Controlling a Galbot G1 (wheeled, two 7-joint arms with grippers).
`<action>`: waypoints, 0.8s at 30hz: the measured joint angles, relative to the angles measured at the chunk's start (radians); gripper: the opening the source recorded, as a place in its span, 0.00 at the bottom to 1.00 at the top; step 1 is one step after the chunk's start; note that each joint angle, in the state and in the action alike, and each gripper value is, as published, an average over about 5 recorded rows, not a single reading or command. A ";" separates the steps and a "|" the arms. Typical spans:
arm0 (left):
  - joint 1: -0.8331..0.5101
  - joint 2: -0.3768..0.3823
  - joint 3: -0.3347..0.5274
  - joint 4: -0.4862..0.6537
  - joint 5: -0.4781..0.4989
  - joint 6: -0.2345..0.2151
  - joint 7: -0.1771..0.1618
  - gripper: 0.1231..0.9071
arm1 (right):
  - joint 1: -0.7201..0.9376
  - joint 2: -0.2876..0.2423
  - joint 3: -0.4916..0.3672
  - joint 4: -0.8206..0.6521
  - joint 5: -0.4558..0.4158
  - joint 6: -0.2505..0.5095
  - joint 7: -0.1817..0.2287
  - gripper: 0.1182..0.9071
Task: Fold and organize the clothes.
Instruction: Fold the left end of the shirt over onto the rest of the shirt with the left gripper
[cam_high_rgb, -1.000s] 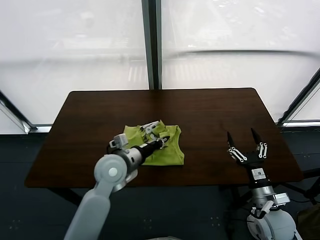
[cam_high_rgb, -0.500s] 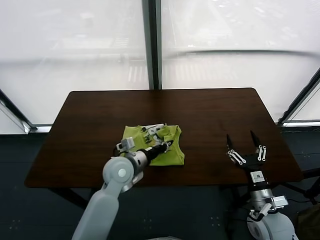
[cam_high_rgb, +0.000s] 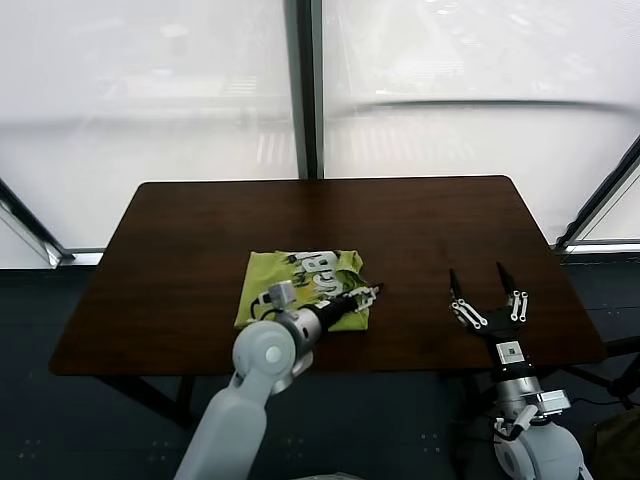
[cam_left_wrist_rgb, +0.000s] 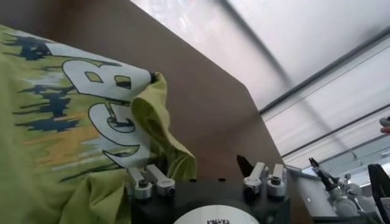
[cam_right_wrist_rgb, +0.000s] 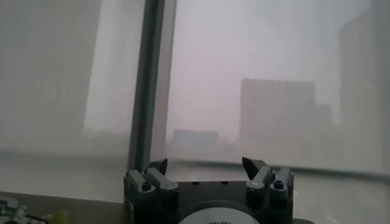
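The robot's left gripper covers the T-shirt's edge (cam_high_rgb: 365, 312) facing the right gripper, so the left gripper should move away and the right gripper should pull the T-shirt by that edge (cam_high_rgb: 364, 323).
The clothes are one lime-green T-shirt (cam_high_rgb: 296, 283), folded into a flat rectangle at the middle front of the dark table (cam_high_rgb: 200, 220), with its white and blue print (cam_left_wrist_rgb: 100, 103) facing up. My left gripper (cam_high_rgb: 362, 294) hovers low at the shirt's right edge, open and holding nothing. In the left wrist view a loose fold of the T-shirt (cam_left_wrist_rgb: 161, 137) lies beside one finger of the left gripper (cam_left_wrist_rgb: 198, 170). My right gripper (cam_high_rgb: 485, 290) stands open and upright over the table's right front, well apart from the shirt, and the right gripper (cam_right_wrist_rgb: 204, 164) has nothing between its fingers.
Tall windows with a dark post (cam_high_rgb: 303, 90) rise behind the table. The table's front edge (cam_high_rgb: 330, 370) runs just beyond the shirt. Bare wood (cam_high_rgb: 440, 230) spreads between the shirt and the right gripper.
The left gripper has opened and let go of the shirt, then slid right to its edge. The fold it carried now lies flat, print up. The right arm barely shifted.
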 joint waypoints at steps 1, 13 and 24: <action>-0.001 0.002 0.000 -0.013 0.019 0.000 0.024 1.00 | 0.003 0.000 -0.003 -0.003 0.000 0.000 0.000 1.00; -0.021 0.014 -0.029 -0.017 -0.034 -0.029 0.062 1.00 | 0.062 -0.030 -0.067 -0.035 -0.009 -0.006 -0.001 1.00; -0.012 0.023 0.006 0.023 -0.026 -0.092 0.155 1.00 | 0.110 -0.056 -0.122 -0.044 -0.029 -0.044 0.003 1.00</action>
